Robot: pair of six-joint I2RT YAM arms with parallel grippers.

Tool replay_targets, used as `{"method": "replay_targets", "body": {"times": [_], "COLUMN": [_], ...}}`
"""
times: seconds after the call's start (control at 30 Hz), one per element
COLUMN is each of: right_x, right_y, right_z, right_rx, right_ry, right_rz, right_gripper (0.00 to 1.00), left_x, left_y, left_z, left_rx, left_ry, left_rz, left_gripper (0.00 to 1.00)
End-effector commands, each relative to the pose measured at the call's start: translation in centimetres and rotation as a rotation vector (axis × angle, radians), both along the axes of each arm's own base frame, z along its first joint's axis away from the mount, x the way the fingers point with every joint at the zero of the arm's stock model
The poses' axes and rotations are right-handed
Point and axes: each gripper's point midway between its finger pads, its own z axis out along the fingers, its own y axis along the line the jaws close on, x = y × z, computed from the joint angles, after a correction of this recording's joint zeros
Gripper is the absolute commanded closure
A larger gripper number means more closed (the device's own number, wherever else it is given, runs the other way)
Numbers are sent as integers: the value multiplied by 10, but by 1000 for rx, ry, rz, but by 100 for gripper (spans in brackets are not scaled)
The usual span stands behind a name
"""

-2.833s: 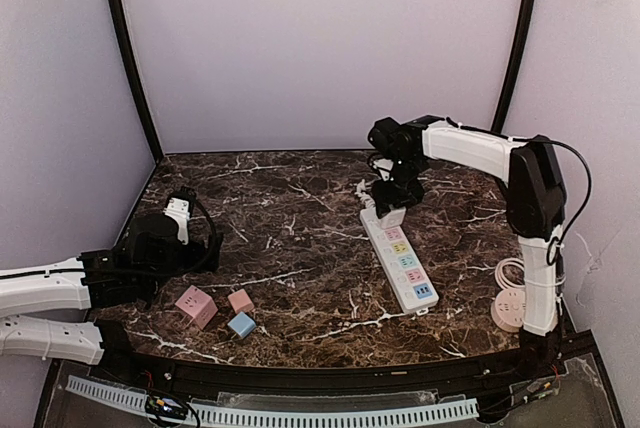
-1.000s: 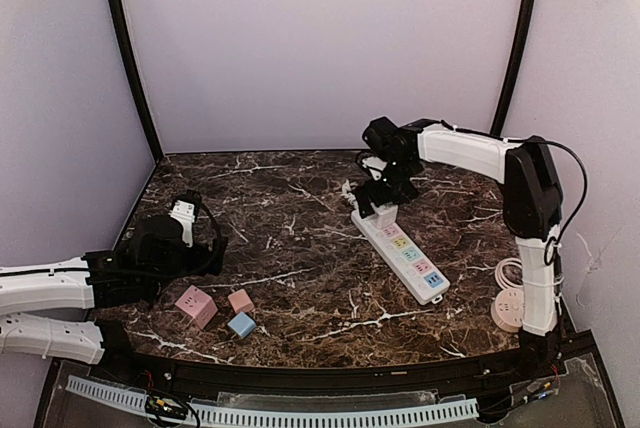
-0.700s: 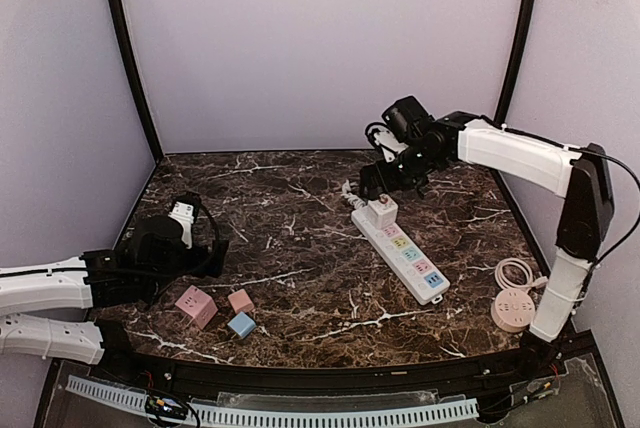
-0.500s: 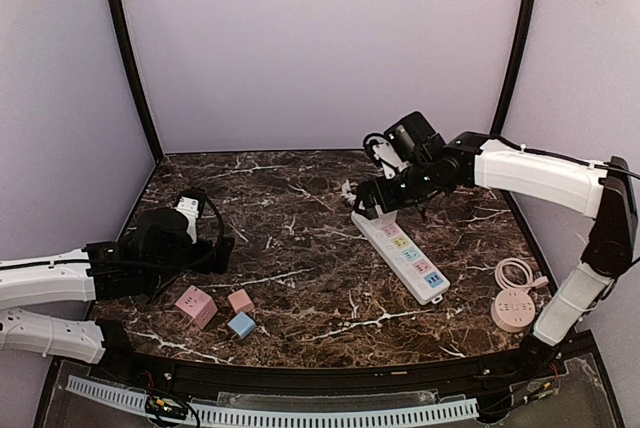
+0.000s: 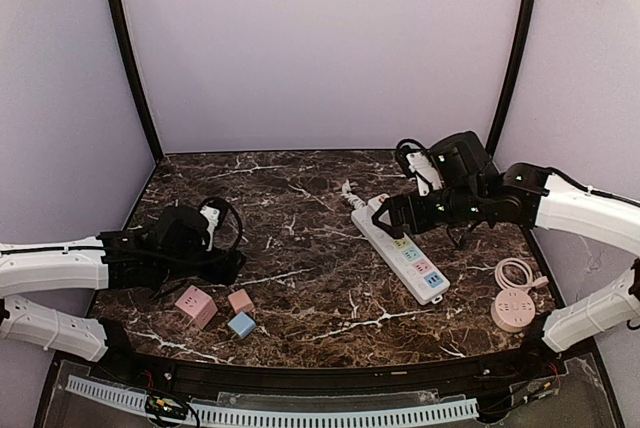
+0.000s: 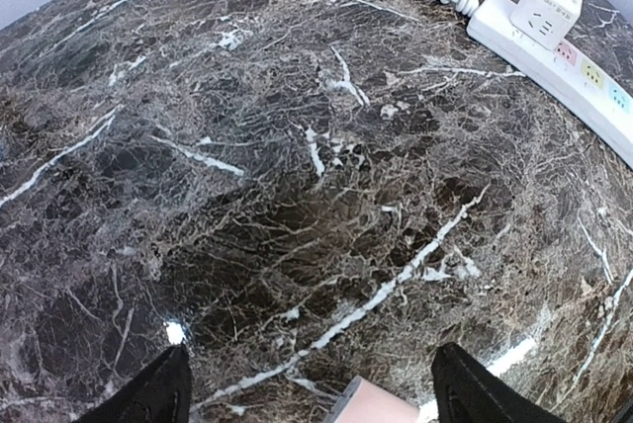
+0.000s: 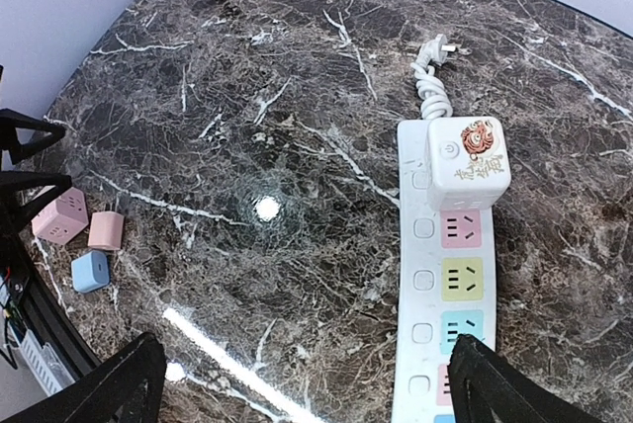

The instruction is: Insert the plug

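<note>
The small pink plug (image 5: 240,301) is too far away for my right gripper to reach. My left gripper should pick it up and put it down on the open marble nearer the power strip (image 5: 297,283).
A white power strip (image 5: 406,260) (image 7: 447,285) with coloured sockets lies right of centre. A white cube plug (image 5: 382,215) (image 7: 467,161) sits in its far-end socket, also seen in the left wrist view (image 6: 546,8). My right gripper (image 5: 392,218) (image 7: 307,388) hovers open above that end, touching nothing. Three loose cube plugs lie at the front left: a large pink one (image 5: 196,306) (image 7: 59,215), a small pink one (image 5: 240,301) and a blue one (image 5: 241,324). My left gripper (image 5: 234,253) (image 6: 312,405) hangs open just behind them, with a pink cube (image 6: 376,407) showing low between its fingers.
The strip's coiled cord (image 5: 350,194) (image 7: 432,87) trails off behind it. A round pale pink socket (image 5: 511,309) with a looped cable (image 5: 516,272) sits by the right arm's base. Lilac walls and black posts (image 5: 128,58) close in the marble table (image 5: 300,248).
My right gripper has left the white plug, risen and pulled back to the right. My left arm has swung rightward to the cubes, its jaws slightly narrower.
</note>
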Motion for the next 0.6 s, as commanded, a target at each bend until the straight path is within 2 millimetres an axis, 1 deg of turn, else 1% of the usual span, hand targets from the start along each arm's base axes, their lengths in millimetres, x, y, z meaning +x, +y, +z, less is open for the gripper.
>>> {"method": "replay_targets", "body": {"times": [0.0, 0.1, 0.13, 0.17, 0.2, 0.23, 0.27, 0.3, 0.33, 0.4, 0.43, 0.47, 0.5, 0.53, 0.57], "right_x": [-2, -1, 0, 1, 2, 4, 5, 6, 7, 5, 3, 1, -1, -2, -1], "right_y": [3, 4, 4, 5, 5, 4, 3, 1, -2, -4, -4, -5, -6, -9, -12], "right_z": [8, 10, 12, 13, 14, 14, 13, 10, 4, -4, -7, -12, -18, -22, -29], "right_rx": [37, 28, 28, 28, 30, 27, 25, 22, 18, 33, 51, 68, 85, 100, 111], "right_ry": [-10, -7, -8, -9, -11, -15, -20, -22, -22, -20, -16, -10, -6, -4, -3], "right_rz": [-2, -3, -6, -7, -12, -21, -33, -48, -61, -75, -79, -83, -91, -108, -132], "right_gripper": [1, 1, 1, 1, 1, 1, 1, 1, 1, 1, 2, 1, 1, 1, 1], "left_x": [-12, -17, -19, -18, -18, -16, -17, -18, -20, -21, -25, -23, -27, -23, -26], "left_y": [-2, -10, -11, -9, -10, -9, -11, -15, -19, -29, -26, -29, -23, -28, -28], "left_z": [-4, -5, -9, -5, -9, -3, -8, -3, -6, 0, -7, -1, -9, 1, -5], "left_rx": [-1, -1, 18, 33, 64, 81, 109, 111, 125, 127, 170, 166, 220, 210, 248], "left_ry": [59, 84, 100, 114, 135, 142, 159, 171, 190, 227, 265, 269, 309, 311, 353], "left_rz": [-23, -37, -32, -3, 6, 23, 22, 19, 8, -18, -18, -10, 1, 15, 15], "left_gripper": [17, 17, 17, 17, 17, 16, 16, 15, 14, 13, 13, 11, 11, 10, 10]}}
